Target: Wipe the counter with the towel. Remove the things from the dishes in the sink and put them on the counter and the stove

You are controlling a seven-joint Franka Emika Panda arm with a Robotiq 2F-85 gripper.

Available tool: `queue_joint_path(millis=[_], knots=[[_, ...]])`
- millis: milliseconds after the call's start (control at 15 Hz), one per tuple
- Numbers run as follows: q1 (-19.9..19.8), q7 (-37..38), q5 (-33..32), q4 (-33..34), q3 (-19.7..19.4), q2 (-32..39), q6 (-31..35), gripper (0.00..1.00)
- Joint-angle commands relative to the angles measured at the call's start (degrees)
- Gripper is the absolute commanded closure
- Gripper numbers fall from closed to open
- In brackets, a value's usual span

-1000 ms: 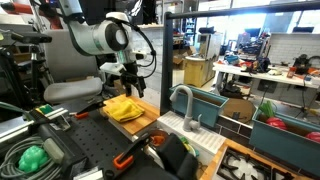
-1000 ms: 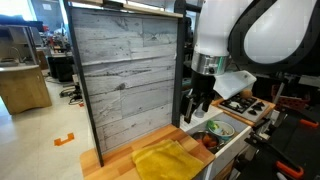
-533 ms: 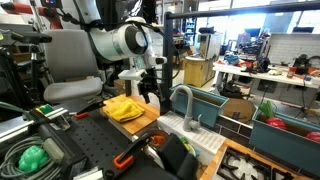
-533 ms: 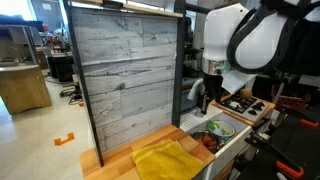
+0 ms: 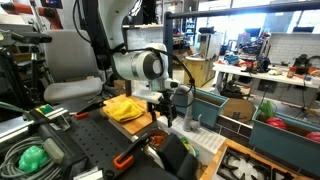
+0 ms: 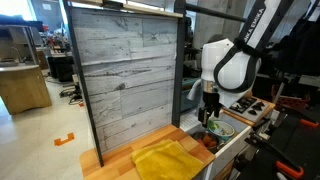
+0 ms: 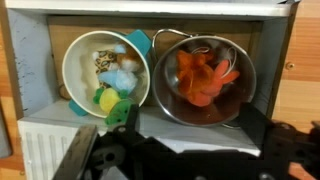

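I should keep lowering my gripper until its spread fingers are on both sides of the orange thing (image 7: 203,78), then close them. The orange thing lies uncovered inside the metal bowl (image 7: 177,104), in line with the fingers.
My gripper (image 5: 168,108) (image 6: 210,112) hangs open over the sink (image 5: 207,142) (image 6: 228,148), beside the grey faucet (image 5: 183,98). In the wrist view its dark fingers (image 7: 98,160) spread wide along the bottom edge, and nothing sits in the gripper (image 7: 190,150). Below it stand a white bowl (image 7: 78,55) with blue, yellow and green things (image 7: 118,85) and a metal bowl (image 7: 243,95) holding an orange thing (image 7: 200,78). The yellow towel (image 5: 122,108) (image 6: 168,160) lies on the wooden counter (image 5: 143,124) (image 6: 108,165). The stove (image 5: 250,165) adjoins the sink.
Teal bins (image 5: 212,104) stand behind the sink. A black perforated table (image 5: 90,140) carries a green lump (image 5: 32,157) and an orange-handled tool (image 5: 125,158). A grey plank panel (image 6: 125,70) rises behind the counter.
The arm has swung from above the towel and counter over to the sink and come lower. The gripper has stayed open and empty.
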Motion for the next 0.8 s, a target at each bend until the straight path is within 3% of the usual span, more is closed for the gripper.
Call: queue_joint_path(millis=[0,267,333,400,600,733], knots=[[-2.36,-0.87,3.22,6.04,2.85,7.19,2.07,0.0],[-2.11,0.37,6.22,8.36,3.42,12.74,6.03,0.0],[-1.88,0.68,6.96,8.57,3.52,13.87,7.11,0.06],[-1.76,0.8,7.58,8.66,3.72,14.75,8.04,0.28],[-1.42,0.95,9.16,7.46,4.34,15.12,11.67,0.34],[-1.46,0.93,10.14,6.1,4.92,13.67,13.26,0.47]])
